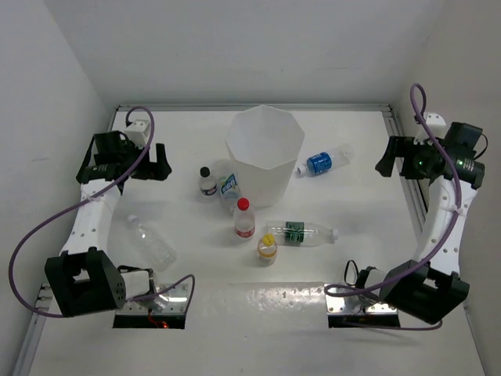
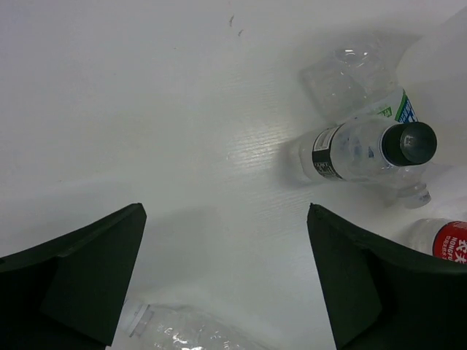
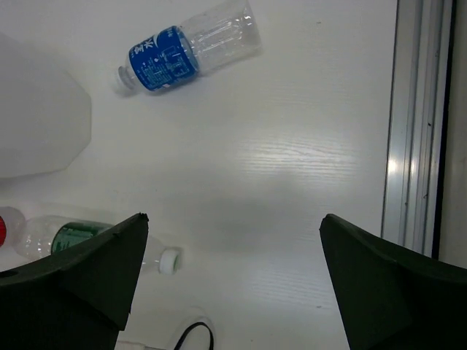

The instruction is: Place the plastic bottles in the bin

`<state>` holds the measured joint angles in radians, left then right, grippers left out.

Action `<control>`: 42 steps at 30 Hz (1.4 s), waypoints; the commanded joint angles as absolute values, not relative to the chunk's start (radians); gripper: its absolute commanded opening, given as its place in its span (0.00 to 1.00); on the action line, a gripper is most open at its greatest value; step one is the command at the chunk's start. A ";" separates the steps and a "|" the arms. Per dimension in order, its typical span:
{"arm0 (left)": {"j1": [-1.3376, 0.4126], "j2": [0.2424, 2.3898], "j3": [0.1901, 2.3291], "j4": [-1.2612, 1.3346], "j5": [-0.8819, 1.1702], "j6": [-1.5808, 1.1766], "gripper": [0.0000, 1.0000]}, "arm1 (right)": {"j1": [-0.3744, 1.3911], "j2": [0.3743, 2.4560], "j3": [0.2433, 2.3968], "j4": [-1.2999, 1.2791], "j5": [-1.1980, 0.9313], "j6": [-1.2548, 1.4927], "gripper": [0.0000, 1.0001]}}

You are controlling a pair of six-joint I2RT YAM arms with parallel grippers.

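The robot's open right gripper should keep moving toward the blue-labelled bottle (image 1: 322, 162), which lies clear of the bin with its base toward that gripper, until the fingers are on both sides of the bottle's base (image 1: 344, 153).
The white faceted bin (image 1: 264, 168) stands at the table's middle back. Around it are several clear plastic bottles. A black-capped one (image 1: 207, 182) and a labelled one (image 1: 228, 186) sit at its left. Red-capped (image 1: 244, 218) and yellow-capped (image 1: 268, 249) bottles stand in front. A green-labelled bottle (image 1: 301, 233) lies beside them, a blue-labelled one (image 1: 323, 160) lies to the right, and a plain one (image 1: 150, 241) lies near left. My left gripper (image 1: 160, 160) (image 2: 226, 211) hangs open and empty left of the black-capped bottle (image 2: 365, 149). My right gripper (image 1: 385, 160) (image 3: 233, 217) is open and empty, right of the blue-labelled bottle (image 3: 182, 51).
An aluminium rail (image 3: 412, 146) runs along the table's right edge, close to my right arm. White walls enclose the table on three sides. Purple cables loop from both arms, and a thin black cable (image 3: 193, 335) lies near the right base.
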<state>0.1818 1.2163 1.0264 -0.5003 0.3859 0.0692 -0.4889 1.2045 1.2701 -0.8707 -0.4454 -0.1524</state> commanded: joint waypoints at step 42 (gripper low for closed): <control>0.166 1.305 1.074 -0.491 0.055 -0.051 1.00 | -0.060 2.296 2.039 -0.804 0.052 0.680 1.00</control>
